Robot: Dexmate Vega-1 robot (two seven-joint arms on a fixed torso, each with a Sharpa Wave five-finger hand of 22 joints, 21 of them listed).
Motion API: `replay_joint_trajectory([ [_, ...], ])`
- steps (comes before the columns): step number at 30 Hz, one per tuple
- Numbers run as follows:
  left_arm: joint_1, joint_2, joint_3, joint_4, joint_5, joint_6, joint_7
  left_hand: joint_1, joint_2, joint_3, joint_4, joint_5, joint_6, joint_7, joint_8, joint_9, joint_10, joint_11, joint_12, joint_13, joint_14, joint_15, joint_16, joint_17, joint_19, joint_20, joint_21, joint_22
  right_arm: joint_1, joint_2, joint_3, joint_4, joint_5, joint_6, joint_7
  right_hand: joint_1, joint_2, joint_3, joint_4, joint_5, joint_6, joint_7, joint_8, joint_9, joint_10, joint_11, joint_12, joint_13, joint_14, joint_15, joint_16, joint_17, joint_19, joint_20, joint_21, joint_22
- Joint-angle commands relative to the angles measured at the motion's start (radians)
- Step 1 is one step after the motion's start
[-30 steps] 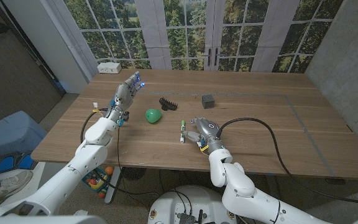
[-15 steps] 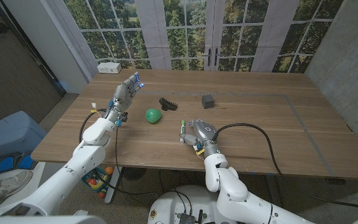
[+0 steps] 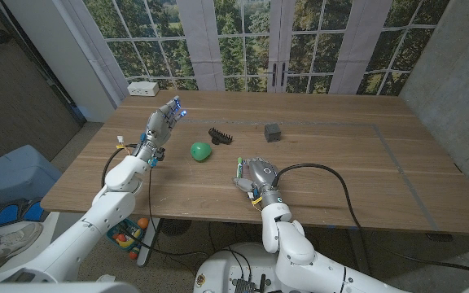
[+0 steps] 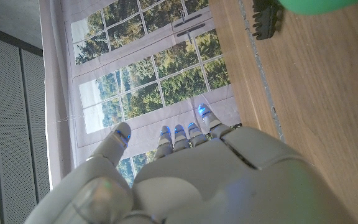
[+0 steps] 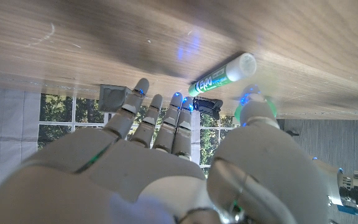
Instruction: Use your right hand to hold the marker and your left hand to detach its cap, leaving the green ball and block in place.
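The marker is green at its far end, past its white body (image 3: 239, 172), so I expect the small cap (image 3: 239, 161) to come off there when the robot pulls it.
The white marker (image 3: 238, 172) with green print lies on the table near the front edge, also seen as the marker (image 5: 222, 76) just past my right hand's fingertips (image 5: 180, 102). My right hand (image 3: 260, 174) sits right beside it, fingers spread, holding nothing. The green ball (image 3: 200, 151) lies left of the marker, with the dark grey block (image 3: 273, 132) farther back. My left hand (image 3: 163, 120) is raised over the table's left side, fingers apart and empty; it also shows as the left hand (image 4: 185, 174), with the ball (image 4: 316, 5) ahead of it.
A black toothed clip (image 3: 220, 135) lies between ball and block, also the clip (image 4: 265, 18). A white power strip (image 3: 143, 88) sits at the far left corner. A black cable (image 3: 357, 195) trails from my right arm across the table's right side.
My right hand has slid left, closing up against the marker. The left hand has stayed raised in nearly the same place.
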State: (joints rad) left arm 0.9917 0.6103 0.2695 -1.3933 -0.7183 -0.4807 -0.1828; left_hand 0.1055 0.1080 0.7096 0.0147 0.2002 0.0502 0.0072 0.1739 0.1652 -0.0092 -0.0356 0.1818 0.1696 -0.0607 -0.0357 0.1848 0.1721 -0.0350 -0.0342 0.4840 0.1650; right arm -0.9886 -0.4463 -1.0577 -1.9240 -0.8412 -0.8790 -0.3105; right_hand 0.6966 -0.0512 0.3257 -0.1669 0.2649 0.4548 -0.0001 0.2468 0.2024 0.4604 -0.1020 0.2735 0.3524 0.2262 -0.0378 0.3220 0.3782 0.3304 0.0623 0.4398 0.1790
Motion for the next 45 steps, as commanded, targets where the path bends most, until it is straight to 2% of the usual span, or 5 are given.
replay_joint_trajectory([
  [1,-0.006,0.005,-0.004,0.021,-0.011,-0.013,-0.037,-0.003,0.06,0.006,0.002,0.009,0.011,0.002,0.004,0.004,0.002,-0.002,0.006,0.003,0.009,-0.013,-0.002,0.001,0.009,-0.029,-0.003,0.004,0.049,0.045,-0.053,0.074,-0.043,-0.109,0.034,0.034,0.003,0.003,-0.003,0.012,-0.008,-0.003,-0.006,0.005,-0.011,-0.001,-0.002,0.008,-0.009,-0.049,0.003,0.006,0.001,-0.002,-0.002,0.003],
  [17,-0.049,-0.007,0.009,0.067,-0.019,-0.021,-0.091,-0.009,0.053,0.005,0.001,0.008,0.011,0.002,0.004,0.004,0.002,-0.004,0.006,0.003,0.01,-0.014,-0.002,0.001,0.014,-0.026,-0.01,0.004,0.121,0.049,-0.114,0.123,-0.095,-0.281,0.036,0.211,0.095,0.026,0.003,-0.004,0.078,-0.047,0.026,0.008,0.117,-0.024,0.05,0.062,0.144,-0.134,0.109,0.046,0.086,-0.051,0.007,0.005],
  [32,-0.065,-0.015,0.013,0.081,-0.014,-0.029,-0.095,-0.008,0.049,0.008,-0.006,0.008,0.023,0.002,0.008,0.005,0.01,-0.001,0.009,0.003,0.014,-0.015,-0.002,-0.001,0.024,-0.025,-0.016,0.005,0.287,-0.017,-0.273,0.098,-0.148,-0.468,0.236,0.101,0.073,-0.092,0.043,-0.036,0.306,-0.08,0.095,0.003,0.387,-0.074,0.182,0.146,0.316,-0.157,0.262,0.166,0.084,-0.037,-0.009,0.008],
  [40,-0.066,-0.014,0.015,0.075,-0.009,-0.023,-0.086,-0.007,0.049,0.009,-0.01,0.008,0.028,0.002,0.009,0.005,0.014,-0.001,0.01,0.003,0.017,-0.014,-0.002,-0.002,0.028,-0.024,-0.019,0.005,0.294,-0.045,-0.283,0.107,-0.138,-0.431,0.177,0.33,0.165,0.004,-0.026,-0.043,0.472,-0.17,0.153,-0.001,0.528,-0.108,0.217,0.151,0.437,-0.19,0.318,0.222,0.141,-0.109,0.013,0.01],
  [45,-0.066,-0.013,0.017,0.069,-0.002,-0.022,-0.078,-0.007,0.041,0.008,-0.017,0.007,0.029,0.001,0.008,0.005,0.015,0.0,0.009,0.004,0.016,-0.016,-0.004,-0.003,0.03,-0.026,-0.023,0.005,0.256,-0.06,-0.232,0.111,-0.109,-0.364,0.097,0.388,0.162,0.018,-0.017,-0.067,0.583,-0.188,0.195,-0.002,0.567,-0.103,0.206,0.127,0.465,-0.189,0.332,0.243,0.156,-0.128,0.024,0.011],
])
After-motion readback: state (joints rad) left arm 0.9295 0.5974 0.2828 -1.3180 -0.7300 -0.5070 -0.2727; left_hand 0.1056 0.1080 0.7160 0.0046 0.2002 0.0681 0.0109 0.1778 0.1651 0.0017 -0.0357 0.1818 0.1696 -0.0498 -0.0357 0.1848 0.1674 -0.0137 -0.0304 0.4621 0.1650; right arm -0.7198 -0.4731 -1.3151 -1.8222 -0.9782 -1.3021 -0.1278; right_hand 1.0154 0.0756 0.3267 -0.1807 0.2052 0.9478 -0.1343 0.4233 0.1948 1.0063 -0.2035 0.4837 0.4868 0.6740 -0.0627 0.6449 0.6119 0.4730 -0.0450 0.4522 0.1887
